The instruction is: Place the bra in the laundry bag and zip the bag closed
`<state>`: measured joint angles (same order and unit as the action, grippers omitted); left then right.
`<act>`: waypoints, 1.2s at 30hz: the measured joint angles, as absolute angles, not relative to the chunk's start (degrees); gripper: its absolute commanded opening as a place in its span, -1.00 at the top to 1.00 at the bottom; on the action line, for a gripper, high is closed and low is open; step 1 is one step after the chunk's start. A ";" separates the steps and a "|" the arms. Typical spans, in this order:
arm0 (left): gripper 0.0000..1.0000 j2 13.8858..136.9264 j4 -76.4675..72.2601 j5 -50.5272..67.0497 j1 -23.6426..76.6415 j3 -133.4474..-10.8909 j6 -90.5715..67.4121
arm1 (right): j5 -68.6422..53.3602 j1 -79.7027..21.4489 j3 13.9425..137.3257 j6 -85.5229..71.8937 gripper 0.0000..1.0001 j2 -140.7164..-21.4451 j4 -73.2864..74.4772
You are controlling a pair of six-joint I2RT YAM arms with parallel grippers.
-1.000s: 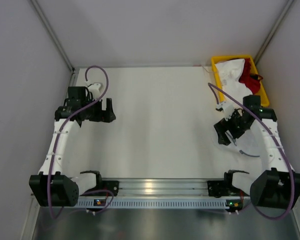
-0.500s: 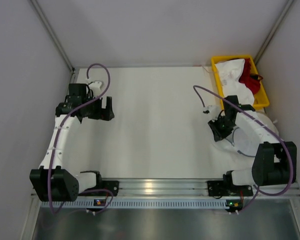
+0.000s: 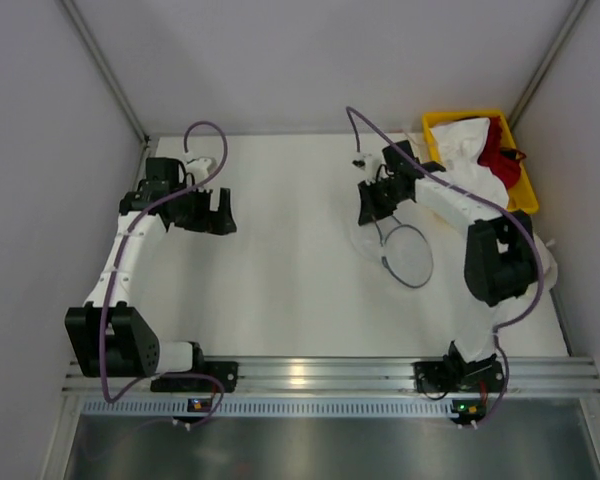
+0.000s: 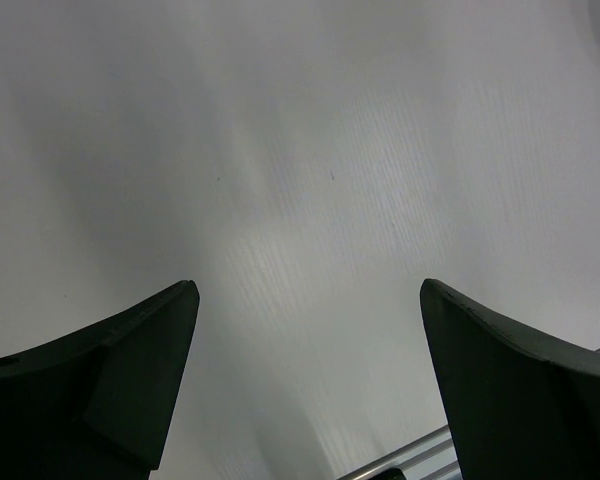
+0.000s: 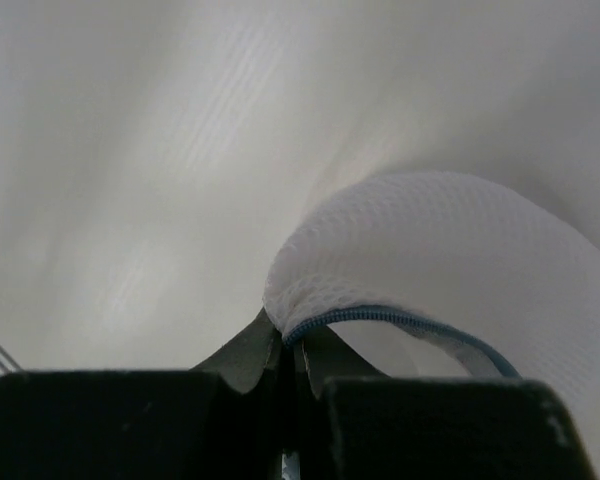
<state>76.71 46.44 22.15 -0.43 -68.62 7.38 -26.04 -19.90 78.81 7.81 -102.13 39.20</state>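
Observation:
The laundry bag (image 3: pixel 410 256) is on the bin's side, far from the robot's open left gripper, so the right gripper, shut on its zipper edge (image 3: pixel 416 286), should first pull the bag across toward the middle of the table.
The laundry bag (image 3: pixel 405 252), a see-through white mesh pouch with a thin dark rim, lies on the table right of centre. My right gripper (image 3: pixel 368 205) is shut on its edge. The right wrist view shows the jaws (image 5: pixel 288 335) pinched together on the mesh (image 5: pixel 430 250) right at the blue zipper line. The bra (image 3: pixel 465 150) is the white garment lying in the yellow bin at the back right, apart from both grippers. My left gripper (image 3: pixel 218 212) hovers at the left of the table, open, with only bare table between its fingers (image 4: pixel 130 350).
The yellow bin (image 3: pixel 525 195) at the back right also holds a red garment (image 3: pixel 498 155). Something pale (image 3: pixel 546 255) lies at the table's right edge behind the right arm. Grey walls close in the left, back and right sides.
My right gripper has shut on the laundry bag's edge. It has swung from the near right up and left toward the table's middle, dragging the bag along. The left arm shifted slightly toward the back.

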 measured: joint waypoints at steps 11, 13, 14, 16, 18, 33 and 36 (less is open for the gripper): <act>-0.97 77.21 39.44 32.32 -0.10 -69.36 16.03 | -31.79 -20.34 123.26 -24.82 -0.60 -143.15 21.80; -0.93 77.97 38.52 33.65 1.34 -69.36 20.64 | -33.47 -20.29 123.81 -27.14 -0.80 -144.09 21.45; -0.91 78.59 38.04 33.65 2.61 -69.38 23.35 | -34.24 -20.03 123.76 -27.83 -0.83 -144.07 21.58; -0.83 80.53 36.40 33.54 6.70 -69.38 28.67 | -35.48 -19.46 121.36 -28.67 -0.89 -142.08 19.53; -0.80 82.54 34.09 33.15 11.35 -69.28 33.67 | -36.47 -18.41 116.86 -29.15 -0.87 -138.19 19.09; -0.66 109.91 -14.35 27.38 38.17 -62.85 74.30 | -37.98 -1.93 101.60 -22.04 -0.65 -117.45 19.16; -0.66 115.77 -21.82 26.09 39.70 -62.83 80.82 | -38.00 -1.39 100.71 -20.29 -0.67 -117.54 21.17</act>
